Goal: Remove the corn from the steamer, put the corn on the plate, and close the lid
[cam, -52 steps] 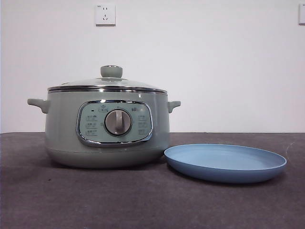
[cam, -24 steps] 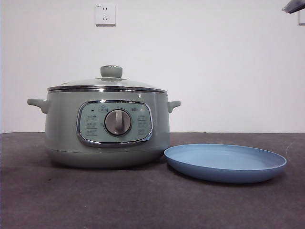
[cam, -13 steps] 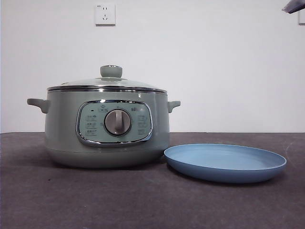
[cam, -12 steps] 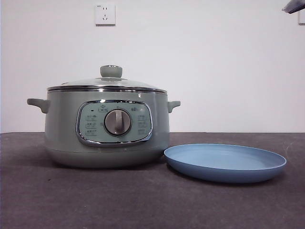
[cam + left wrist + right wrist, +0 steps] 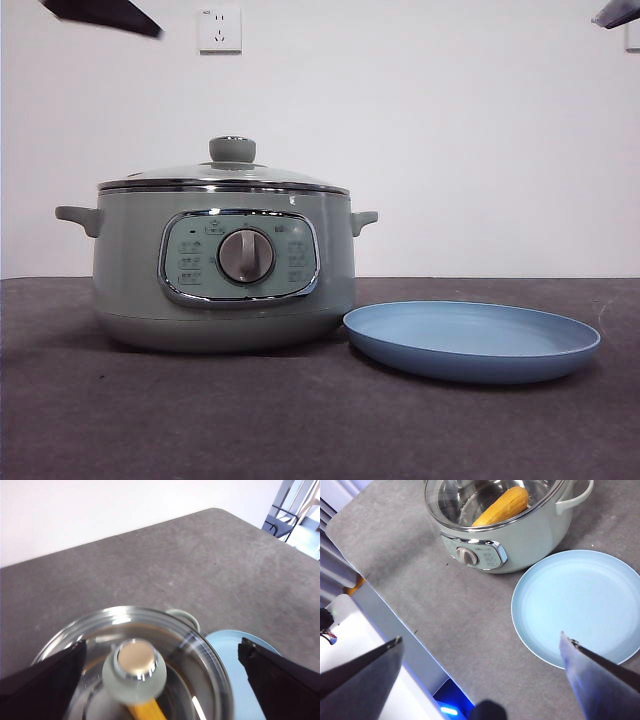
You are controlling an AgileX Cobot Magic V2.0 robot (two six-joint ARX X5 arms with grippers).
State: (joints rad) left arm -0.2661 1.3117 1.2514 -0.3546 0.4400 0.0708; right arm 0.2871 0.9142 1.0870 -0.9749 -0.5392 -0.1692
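My gripper will bring the glass lid [image 5: 284,175] off whole and level when it lifts the knob, because a plain round rim [image 5: 224,186] rests on the steamer.
The sage-green steamer [image 5: 225,265] stands left of centre with the glass lid [image 5: 225,175] on it. The corn [image 5: 502,505] lies inside and shows through the glass in the right wrist view and, as a yellow tip, in the left wrist view [image 5: 147,711]. The light-blue plate [image 5: 472,340] lies empty to the steamer's right. My left gripper [image 5: 162,644] is open, high above the lid's knob [image 5: 135,669], with one jaw on each side of it. My right gripper [image 5: 481,637] is open and empty, high above the table in front of the plate [image 5: 577,605].
The dark grey table [image 5: 300,420] runs under both things. A wall socket [image 5: 220,30] sits on the white wall behind. One black arm tip [image 5: 100,14] shows at the top left of the front view, another [image 5: 615,12] at the top right. The table's edge [image 5: 385,615] shows in the right wrist view.
A black arm tip has come into the top left corner of the front view. The tip at the top right came in earlier and has stayed. Steamer, lid and plate have not moved.
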